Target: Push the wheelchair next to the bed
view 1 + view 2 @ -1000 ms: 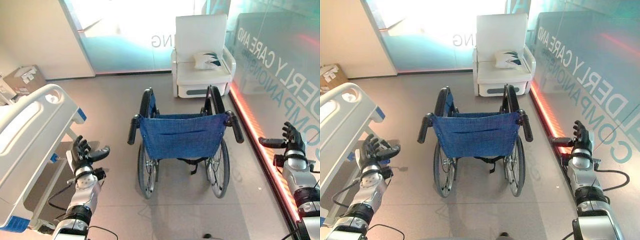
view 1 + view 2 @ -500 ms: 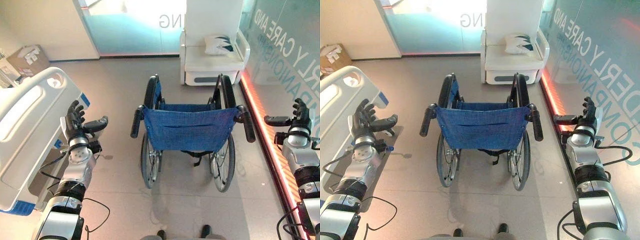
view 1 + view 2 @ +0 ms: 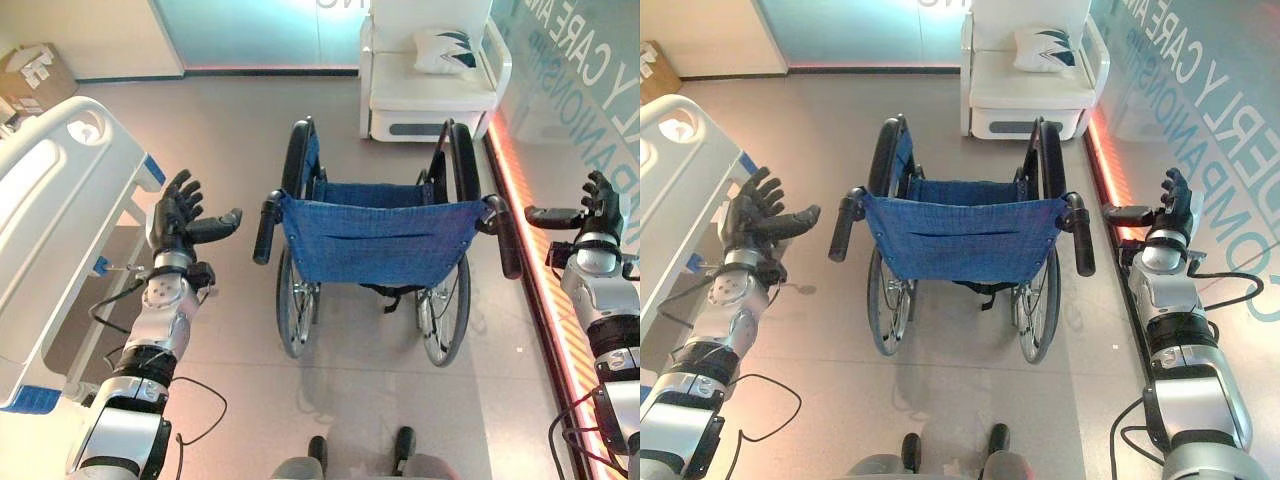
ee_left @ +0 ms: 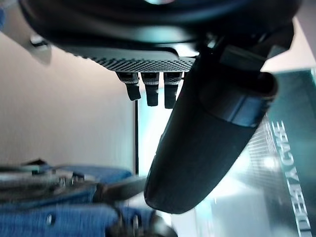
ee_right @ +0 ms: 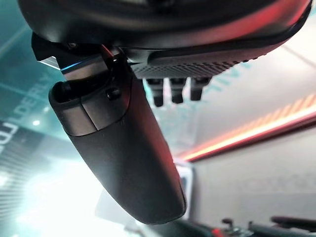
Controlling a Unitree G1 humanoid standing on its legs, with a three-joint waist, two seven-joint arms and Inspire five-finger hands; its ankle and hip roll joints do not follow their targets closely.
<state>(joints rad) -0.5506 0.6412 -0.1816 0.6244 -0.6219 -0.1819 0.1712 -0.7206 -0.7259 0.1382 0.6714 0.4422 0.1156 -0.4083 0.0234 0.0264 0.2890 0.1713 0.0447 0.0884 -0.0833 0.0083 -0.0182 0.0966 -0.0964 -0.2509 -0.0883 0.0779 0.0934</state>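
The wheelchair [image 3: 372,195] will stay unfolded and roll along when I push it, since the blue cloth back [image 3: 380,243] is stretched tight between the push handles.
A wheelchair [image 3: 380,240] with a blue cloth back stands in front of me, facing away, its two black push handles [image 3: 266,228] [image 3: 505,240] pointing back at me. The white hospital bed [image 3: 50,230] runs along the left side. My left hand [image 3: 178,218] is raised and open, just left of the left handle and apart from it; its thumb [image 4: 207,148] stands out straight in the left wrist view. At the right, level with the right handle and clear of it, my right hand [image 3: 598,205] is open too, thumb [image 5: 123,158] extended.
A white armchair [image 3: 432,75] with a cushion stands beyond the wheelchair. A glass wall with a lit red floor strip [image 3: 530,260] runs along the right. A cardboard box [image 3: 35,72] sits at the far left. Bare floor lies between the wheelchair and the bed.
The camera has moved closer and tilted down. My left hand has risen and come nearer the left handle. The right hand stays raised beside the right handle.
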